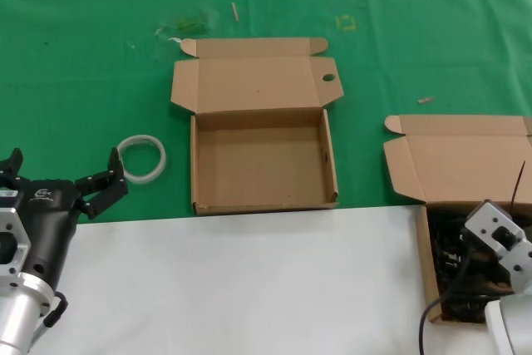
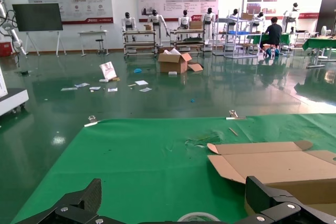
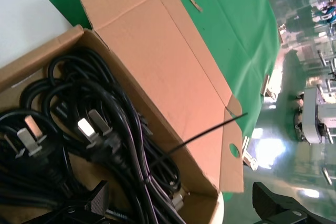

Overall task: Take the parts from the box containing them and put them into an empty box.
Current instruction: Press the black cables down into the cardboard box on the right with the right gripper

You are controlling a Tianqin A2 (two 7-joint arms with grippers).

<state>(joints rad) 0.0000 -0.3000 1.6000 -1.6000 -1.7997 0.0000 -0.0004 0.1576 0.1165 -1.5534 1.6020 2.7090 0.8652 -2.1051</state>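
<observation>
I expect the cord to come free as one bundle when I lift it, because the thin black tie (image 3: 148,179) holds the black power cord's loops (image 3: 134,148) tight.
The parts (image 3: 89,135) are black power cords with plug ends, piled in the box containing them (image 1: 428,268) at the table's right edge, its lid flap (image 1: 465,160) open. My right gripper (image 1: 470,268) hangs low over that box, open. In the right wrist view one of its fingers (image 3: 97,198) is among the cords and the other stands outside the box wall; nothing is held. A thin lead (image 3: 205,132) sticks up. The empty box (image 1: 196,164) sits mid-table, its holed lid tab (image 1: 328,78) behind. My left gripper (image 1: 60,174) rests open at the near left.
A white tape ring (image 1: 143,158) lies on the green cloth just ahead of the left gripper, also low in the left wrist view as the tape ring (image 2: 198,216). White table surface (image 1: 249,288) spans the front. Small scraps (image 1: 426,100) lie on the cloth.
</observation>
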